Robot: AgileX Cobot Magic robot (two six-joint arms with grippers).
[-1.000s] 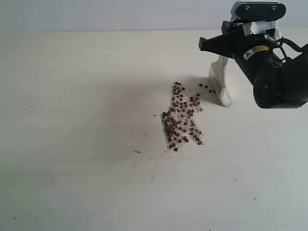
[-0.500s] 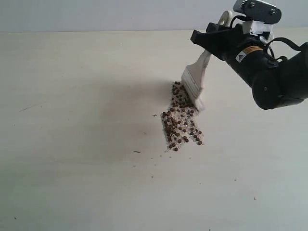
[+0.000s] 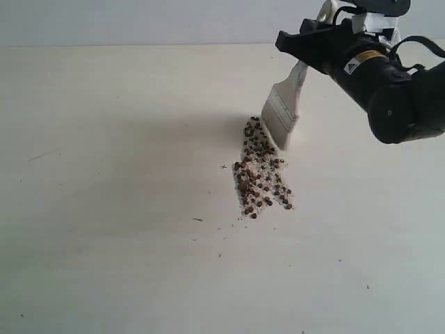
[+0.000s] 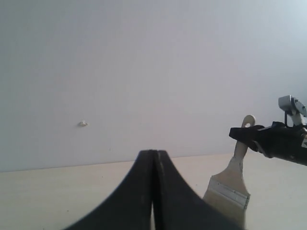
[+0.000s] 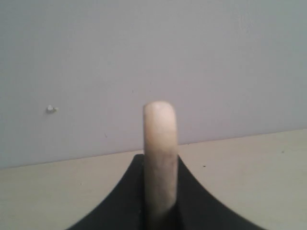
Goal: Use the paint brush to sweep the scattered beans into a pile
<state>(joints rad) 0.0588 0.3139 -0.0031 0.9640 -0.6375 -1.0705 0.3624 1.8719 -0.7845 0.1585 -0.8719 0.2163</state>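
The band of beans splits wide at its near end [image 3: 270, 200]. My right gripper needs to move the paint brush back from the band's far end and brush the fork [image 3: 247, 197] inward.
The beans [image 3: 259, 170] lie in a narrow band of dark reddish-brown pellets and pale grit on the cream table. Over the band's far end hangs the paint brush [image 3: 281, 115], tilted, its pale bristles lifted just off the beans. My right gripper [image 3: 306, 49] is shut on its cream handle, which stands upright between the jaws in the right wrist view as the paint brush [image 5: 159, 158] handle, where the right gripper [image 5: 159, 211] clamps it. My left gripper [image 4: 154, 158] is shut with nothing in it; its view also shows the paint brush [image 4: 230, 189]. The left arm is outside the exterior view.
A few thin dark specks [image 3: 198, 220] lie on the table [image 3: 104, 209] in front of the bean band. A pale wall [image 4: 144, 72] rises behind the table's far edge.
The right gripper swung the brush leftward from right of the beans, pushing the outlying beans into the band's far end, and has now lifted the bristles slightly.
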